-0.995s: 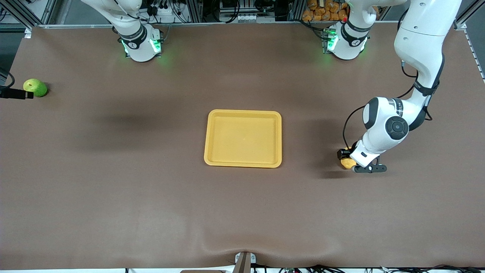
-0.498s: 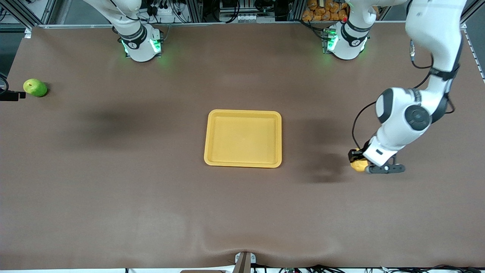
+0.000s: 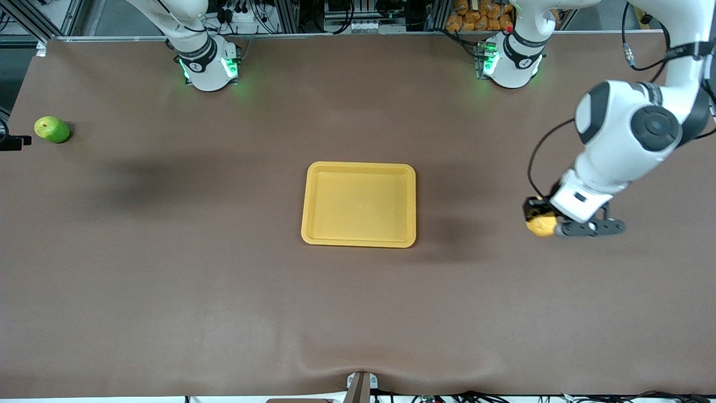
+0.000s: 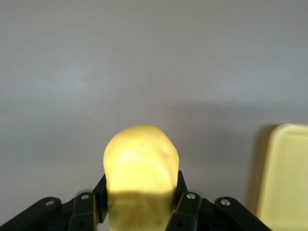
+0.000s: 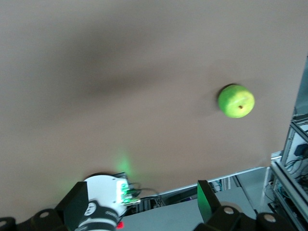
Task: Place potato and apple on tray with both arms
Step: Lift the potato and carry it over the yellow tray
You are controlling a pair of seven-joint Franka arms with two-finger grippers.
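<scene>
The potato (image 3: pixel 542 225) is squarely in my left gripper's fingers, and the way to the empty tray (image 3: pixel 391 205) is clear. The left gripper should keep going until the potato is inside the tray's rim, then let go.
The yellow-orange potato (image 3: pixel 541 225) hangs above the table near the left arm's end, with my left gripper (image 3: pixel 543 219) shut on it. In the left wrist view the potato (image 4: pixel 141 166) sits between the black fingers (image 4: pixel 182 192), and a corner of the yellow tray (image 4: pixel 288 173) shows past it. The tray (image 3: pixel 359 165) lies in the middle of the table with nothing on it. The green apple (image 3: pixel 52 129) rests near the right arm's end of the table. My right gripper (image 5: pixel 142 197) is open in the air, apart from the apple (image 5: pixel 236 101), and only its tip (image 3: pixel 12 143) shows in the front view.
The two arm bases (image 3: pixel 208 66) (image 3: pixel 508 62) stand with green lights at the table's edge farthest from the front camera. Brown tabletop (image 3: pixel 224 280) lies all round the tray. A rack with cables (image 5: pixel 298 163) stands just off the table past the apple.
My left arm has risen with the potato in its grip and drifted away from the tray. My right gripper has drawn back from the apple, off the table's end.
</scene>
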